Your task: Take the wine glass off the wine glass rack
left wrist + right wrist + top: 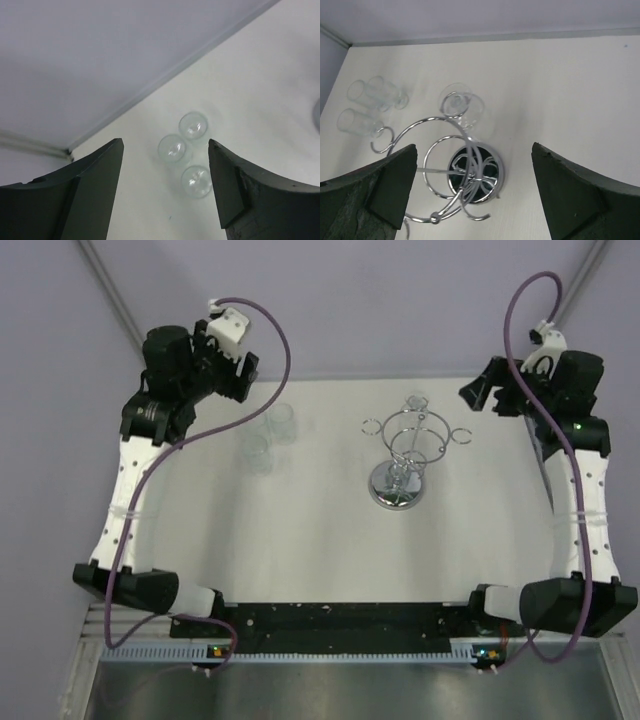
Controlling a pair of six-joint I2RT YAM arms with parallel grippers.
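Note:
The wine glass is hanging on the rack's far side [417,402], so the robot's grippers should first turn the rack to bring the glass around to the right gripper.
The chrome wine glass rack [402,445] stands on its round mirror base right of the table's middle. It also shows in the right wrist view [470,167]. One clear wine glass [464,107] hangs upside down from a far arm of the rack, faint in the top view [415,406]. My right gripper [482,395] is open and empty, raised to the right of the rack; in its wrist view [473,146] the rack lies below, between the jaws. My left gripper [238,378] is open and empty at the far left, and in its wrist view [165,143] it hangs above the table.
Three clear glasses [183,151] [268,437] lie close together on the table left of the rack, below my left gripper. They also show at the left of the right wrist view [370,107]. The table's [320,550] far edge meets the purple wall.

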